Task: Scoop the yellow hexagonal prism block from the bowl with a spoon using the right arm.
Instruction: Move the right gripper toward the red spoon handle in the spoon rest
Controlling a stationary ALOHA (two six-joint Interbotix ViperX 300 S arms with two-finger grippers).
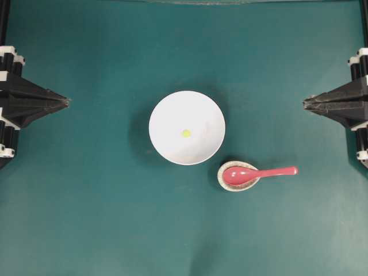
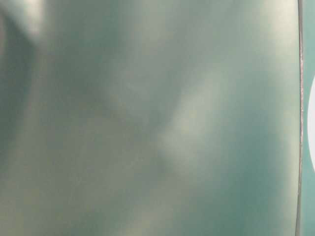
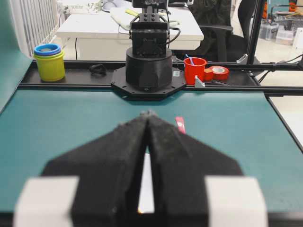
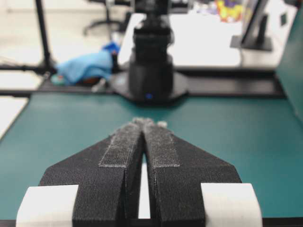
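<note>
I should open my shut right fingers and keep moving to the handle point(image 1: 277, 172) until they straddle it, since the pink-red spoon's handle point(image 1: 287, 171) reaches clear of the spoon rest toward my right gripper.
The white bowl point(image 1: 187, 127) stands at the middle of the teal table, and the tiny yellow hexagonal prism block point(image 1: 186, 133) lies at its bottom. The pink-red spoon point(image 1: 259, 173) lies to the bowl's lower right, its scoop in a speckled spoon rest point(image 1: 237, 176) and its handle pointing right. My left gripper point(image 1: 67, 102) is shut and empty at the left edge. My right gripper point(image 1: 305, 103) is shut and empty at the right edge, above and right of the spoon. In the left wrist view a bit of the spoon handle point(image 3: 180, 125) and a sliver of the bowl point(image 3: 147, 189) show past the shut gripper point(image 3: 148, 113). The right wrist view shows its gripper point(image 4: 144, 121) shut.
The table-level view is a blur of teal with a white edge of the bowl point(image 2: 311, 128) at its right. Beyond the table's far rails stand a yellow cup point(image 3: 49, 64), a red cup point(image 3: 194, 70) and a blue cloth point(image 4: 85, 65). The opposite arm's base point(image 3: 148, 61) stands at the table's end.
</note>
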